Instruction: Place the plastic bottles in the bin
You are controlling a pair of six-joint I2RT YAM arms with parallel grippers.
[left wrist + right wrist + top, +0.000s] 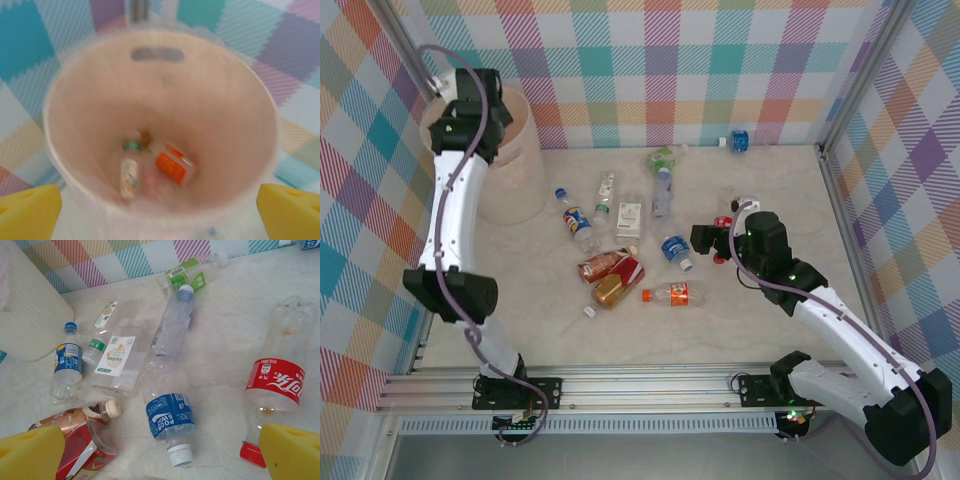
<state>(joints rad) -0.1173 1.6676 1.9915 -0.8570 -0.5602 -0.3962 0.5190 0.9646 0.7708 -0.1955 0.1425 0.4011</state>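
I can see the red bottle's cap end (593, 308) is clear of the brown bottle, so I should keep moving my left gripper toward the red bottle and close it around its body (617, 284).
My left gripper (478, 120) hangs over the mouth of the beige-pink bin (515, 170) at the back left. Seen from the left wrist, it (160, 215) is open and holds nothing, and the bin's inner wall (220, 100) drops to a green-capped bottle (130, 170) and an orange-labelled one (173, 167) on the bottom. My right gripper (710, 243) hovers open mid-table. In the right wrist view a blue-labelled bottle (167, 410) lies between its (160, 455) fingers, and a red-labelled cola bottle (275, 380) lies beside the right fingertip (292, 450).
Several more bottles lie scattered mid-table: an orange one (675, 294), a red and a brown one (612, 278), a blue-labelled one (577, 220), a white-labelled one (628, 218) and a green one (662, 157). Another rests against the back wall (737, 139). A white cap (589, 311) sits on one of the mid-table bottles.
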